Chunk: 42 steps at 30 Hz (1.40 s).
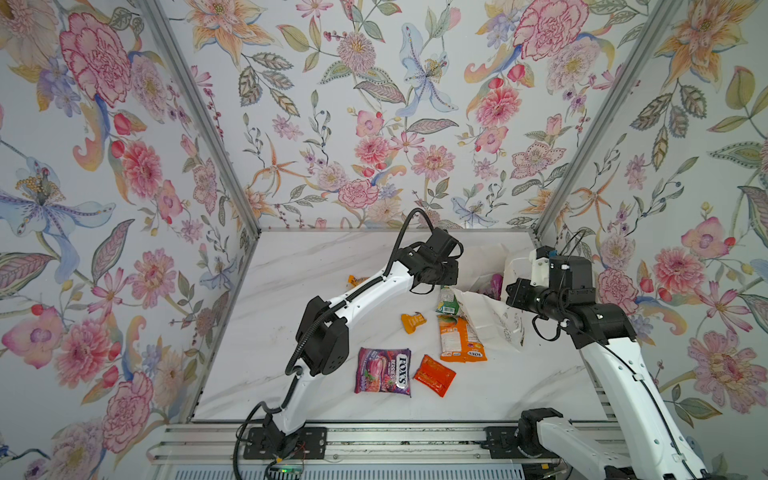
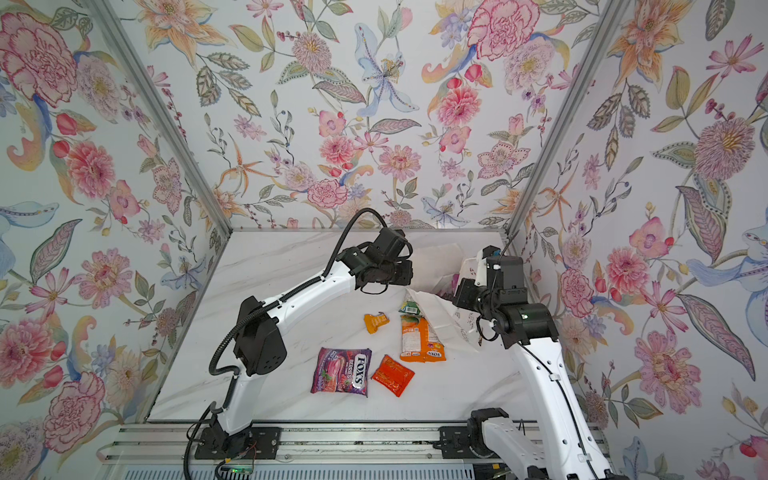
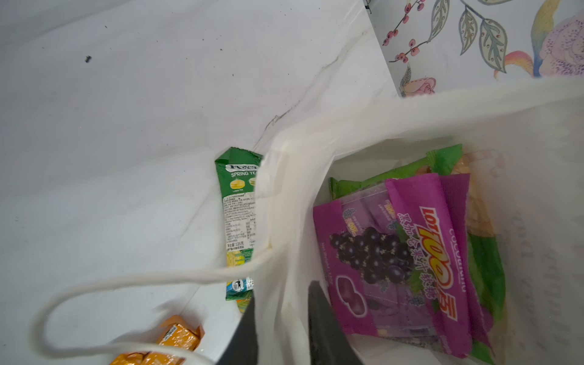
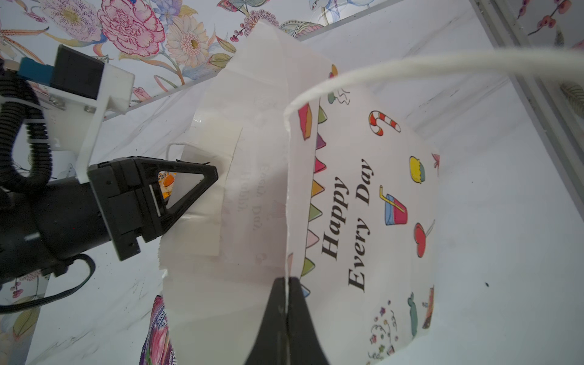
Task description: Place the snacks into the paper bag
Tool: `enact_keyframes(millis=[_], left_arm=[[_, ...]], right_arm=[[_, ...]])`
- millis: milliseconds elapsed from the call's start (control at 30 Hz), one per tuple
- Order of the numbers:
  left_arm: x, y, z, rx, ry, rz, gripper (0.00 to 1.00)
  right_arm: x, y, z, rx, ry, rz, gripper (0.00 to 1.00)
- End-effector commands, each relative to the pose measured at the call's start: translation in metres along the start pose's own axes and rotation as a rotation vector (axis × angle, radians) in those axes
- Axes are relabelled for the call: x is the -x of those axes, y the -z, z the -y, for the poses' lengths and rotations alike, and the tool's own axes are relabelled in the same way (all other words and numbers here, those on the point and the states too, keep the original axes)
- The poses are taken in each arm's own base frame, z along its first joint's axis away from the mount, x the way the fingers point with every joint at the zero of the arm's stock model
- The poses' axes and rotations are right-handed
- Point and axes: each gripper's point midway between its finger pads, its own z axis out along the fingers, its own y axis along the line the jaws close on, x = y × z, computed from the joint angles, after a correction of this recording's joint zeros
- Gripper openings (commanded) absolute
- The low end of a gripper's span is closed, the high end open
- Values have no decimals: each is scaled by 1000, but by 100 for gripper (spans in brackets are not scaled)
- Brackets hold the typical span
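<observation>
I should stand the bag upright, with my right gripper keeping hold of its rim (image 4: 288, 237), before I get snacks, because the paper bag's front side (image 1: 491, 321) leans over beside the orange packet.
The white paper bag (image 1: 490, 318) (image 2: 446, 318) (image 4: 363, 205) stands tilted at the back right, mouth held open. My right gripper (image 1: 503, 296) (image 4: 287, 280) is shut on its rim. My left gripper (image 1: 454, 286) (image 3: 284, 292) is shut on the opposite wall, one finger inside. Inside lie a purple grape packet (image 3: 395, 252) and a green packet (image 3: 379, 180). On the table lie a green FOX'S packet (image 3: 240, 205) (image 1: 446, 300) against the bag, an orange FOX'S packet (image 1: 459, 337), a purple FOX'S packet (image 1: 383, 371), a red-orange sachet (image 1: 434, 375) and a small orange sachet (image 1: 412, 322).
Another orange sachet (image 1: 356, 280) peeks out behind the left arm. The bag's cord handle (image 3: 126, 281) loops over the marble table (image 1: 291, 291) near orange sachets (image 3: 180, 338). Floral walls close the back and both sides.
</observation>
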Motion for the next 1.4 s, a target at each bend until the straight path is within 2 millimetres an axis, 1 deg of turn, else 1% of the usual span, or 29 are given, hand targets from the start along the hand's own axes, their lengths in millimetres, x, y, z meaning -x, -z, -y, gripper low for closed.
enact_keyframes(millis=[0,100,167,200,233,300,400,467,533,600,700,733,767,833,933,1000,1067,1133,1200,1267,1367], left_arm=[[4,6,15,-49,-20,10,12],[13,22,5,4,-22,67,6],[20,37,-1,29,-16,123,3],[22,46,-7,44,-5,147,1],[25,57,-11,53,4,177,0],[32,81,-22,92,19,235,0],[35,112,-43,174,34,309,0],[35,126,-51,195,40,334,0],[35,135,-54,206,39,349,0],[35,134,-47,163,26,349,0],[31,125,-31,100,16,338,0],[29,122,-24,87,10,331,0],[27,119,-19,78,5,323,0],[24,113,-3,51,-8,303,0],[22,111,26,18,-37,290,0],[21,109,41,19,-57,283,0],[16,97,44,45,-74,250,0],[7,79,40,76,-88,189,0],[6,71,43,75,-103,159,0],[10,77,53,51,-110,174,0],[27,106,64,24,-90,280,0]], right_arm=[[4,0,-8,5,24,2,0],[3,-3,-16,21,35,-12,0],[0,-6,-22,35,44,-24,0],[-1,-7,-27,44,47,-30,0],[-3,-9,-30,50,51,-34,0],[-5,-12,-38,65,54,-41,0],[-10,-17,-51,92,67,-55,0],[-11,-20,-58,107,74,-61,0],[-11,-21,-64,114,83,-59,0],[-7,-20,-62,93,93,-42,0],[4,-17,-35,10,73,-5,0],[6,-17,-27,11,44,-8,0],[6,-18,-24,21,25,-14,0],[5,-20,-25,46,15,-34,0],[0,-24,-34,61,37,-50,0],[-2,-28,-35,51,47,-55,0],[-4,-32,-31,31,49,-62,0],[-9,-37,-28,19,53,-79,0],[-9,-37,-29,23,56,-83,0],[-3,-31,-29,26,62,-58,0],[12,-14,-28,38,57,2,0]])
